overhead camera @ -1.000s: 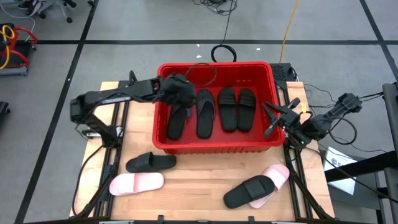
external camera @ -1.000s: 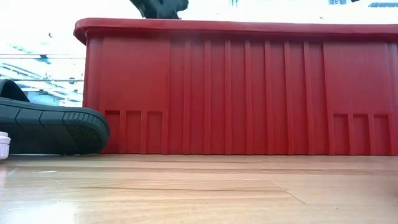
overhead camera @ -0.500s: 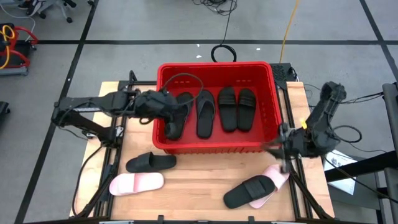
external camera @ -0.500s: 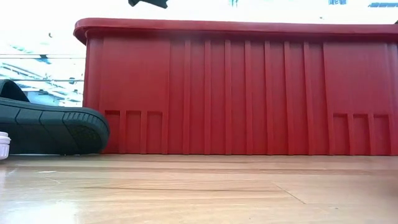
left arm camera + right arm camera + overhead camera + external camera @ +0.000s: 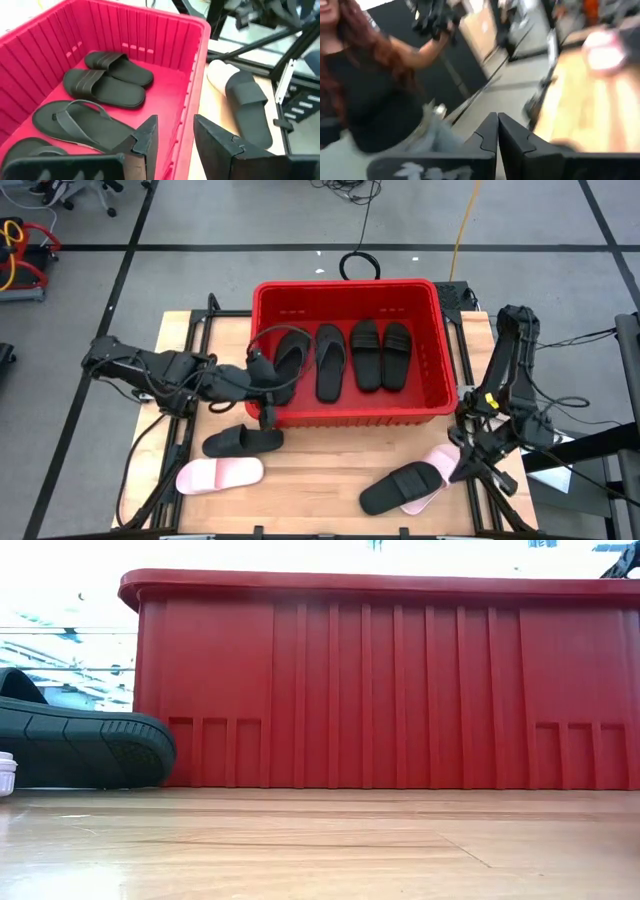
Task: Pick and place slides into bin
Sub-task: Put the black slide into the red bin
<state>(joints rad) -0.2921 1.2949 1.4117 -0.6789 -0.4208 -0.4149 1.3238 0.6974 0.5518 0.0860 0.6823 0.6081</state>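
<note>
I should open my right gripper and take the black slide by its strap point(image 5: 411, 480) first, because the black slide lies over the pink slide.
The red bin point(image 5: 347, 412) stands mid-table and holds several black slides lying flat side by side point(image 5: 330, 360) point(image 5: 102, 87). On the table lie a black slide point(image 5: 243, 441) and a pale pink slide point(image 5: 220, 474) near left. Near right, a black slide point(image 5: 400, 488) lies on a pink one point(image 5: 442, 463). My left gripper point(image 5: 172, 137) is open and empty at the bin's near-left corner point(image 5: 268, 392), one finger on each side of the near wall's rim. My right gripper point(image 5: 497, 125) is shut and empty, right of the bin, above the pink slide point(image 5: 462, 448).
The bin's tall near wall point(image 5: 380, 680) fills the low view, with the black slide point(image 5: 80, 745) at its left. A person point(image 5: 365, 85) shows in the room beyond the table. Bare wood point(image 5: 320, 470) lies between the two groups of slides.
My left gripper has drawn back from over the bin's far left part toward the table's near-left, to the bin's near-left corner. My right gripper has swung from beside the bin's right wall toward the table's near edge and turned about.
</note>
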